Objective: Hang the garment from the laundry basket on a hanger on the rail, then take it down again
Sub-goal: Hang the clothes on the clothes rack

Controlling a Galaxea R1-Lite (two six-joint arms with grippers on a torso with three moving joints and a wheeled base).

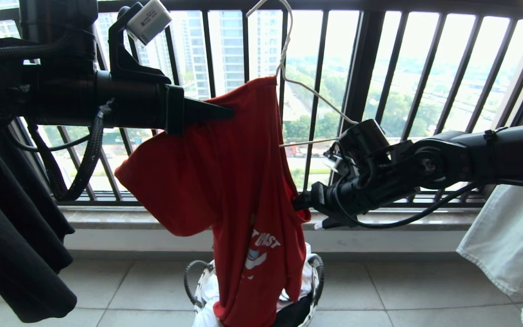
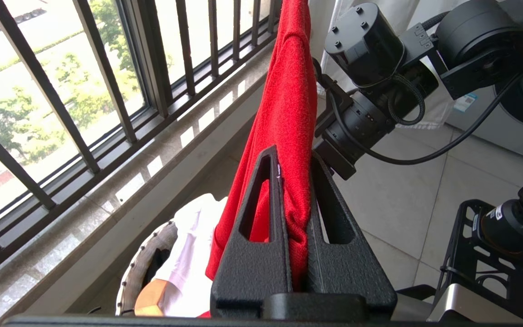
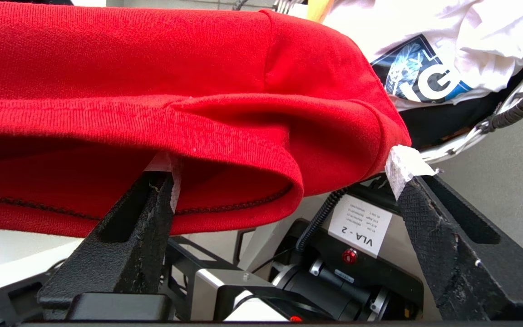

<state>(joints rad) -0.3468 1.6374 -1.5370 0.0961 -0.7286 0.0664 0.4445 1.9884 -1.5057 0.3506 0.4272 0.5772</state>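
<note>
My gripper will make the red garment's neckline (image 1: 296,197) spread wide and cover the end of the hanger's arm when I lift, because the neckline sags below the wire hanger's free arm (image 1: 322,97).
The red garment (image 1: 229,181) hangs bunched on the white wire hanger (image 1: 320,100), whose hook runs out of the top of the head view; the rail is out of view. My left gripper (image 2: 294,154) is shut on a fold of the garment (image 2: 288,91) high on its left side. My right gripper (image 3: 284,165) stands open at the garment's right edge, one finger inside the red neckline (image 3: 225,150), the other outside it, and nothing pinched. The garment's lower end trails into the laundry basket (image 1: 201,284) on the floor below.
A black barred window railing (image 1: 361,68) and a stone ledge (image 1: 107,218) stand right behind the garment. A black garment (image 1: 12,236) hangs at the left and a pale one (image 1: 506,236) at the right. White and black clothes (image 3: 429,45) fill the basket.
</note>
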